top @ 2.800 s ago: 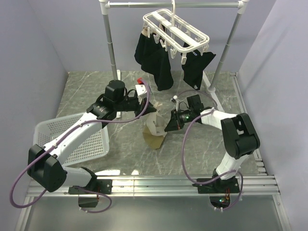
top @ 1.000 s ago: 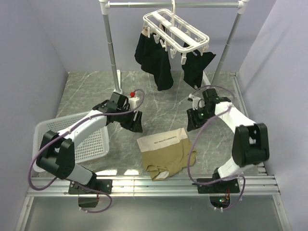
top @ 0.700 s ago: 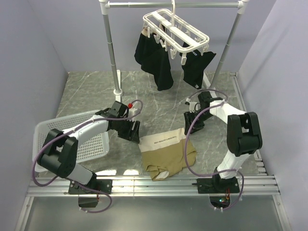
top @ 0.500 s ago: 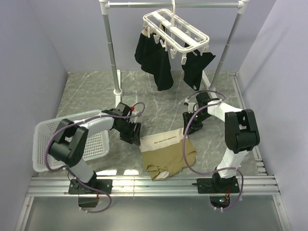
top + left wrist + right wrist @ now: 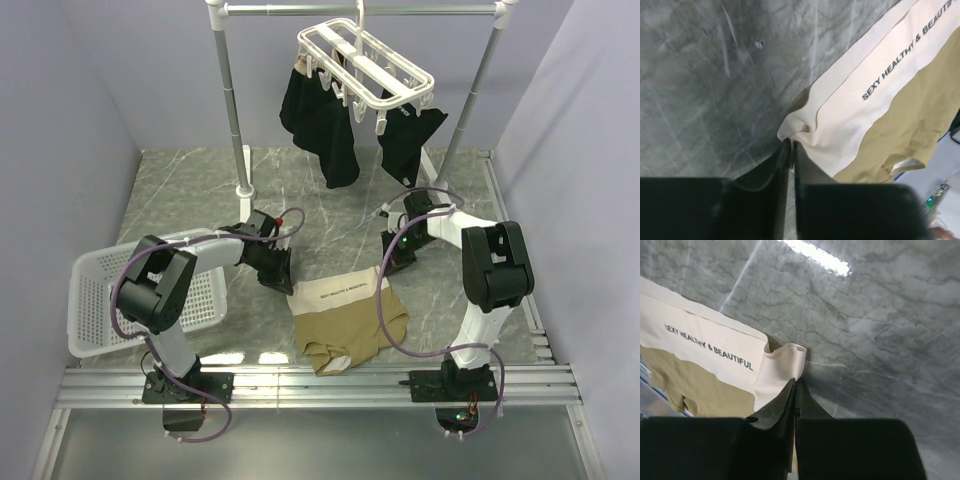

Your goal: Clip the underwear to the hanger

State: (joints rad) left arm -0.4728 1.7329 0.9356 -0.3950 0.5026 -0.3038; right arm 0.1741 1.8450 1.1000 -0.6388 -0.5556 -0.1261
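Observation:
The tan underwear's leg end (image 5: 336,360) is crumpled, so the robot's left gripper and right gripper should pull the waistband (image 5: 338,291) tight and lay the underwear out flat before clipping.
The tan underwear (image 5: 345,318) lies flat on the marble table, its pale lettered waistband (image 5: 340,289) toward the back. My left gripper (image 5: 284,285) is shut on the waistband's left corner (image 5: 796,131), the fabric bunched at the black fingertips. At the other end, my right gripper (image 5: 388,268) is shut on the waistband's right corner (image 5: 789,360). The white hanger (image 5: 366,62) with its dangling clips hangs from the rack's top bar, well above and behind the underwear.
Black garments (image 5: 322,118) hang clipped under the hanger. The grey-white pole rack (image 5: 231,100) stands at the back, with a slanted right leg (image 5: 472,95). A white mesh basket (image 5: 150,295) sits at the left by my left arm.
Both grippers came down from above the table to the waistband's two corners and closed on them. The underwear lies where it did a second ago.

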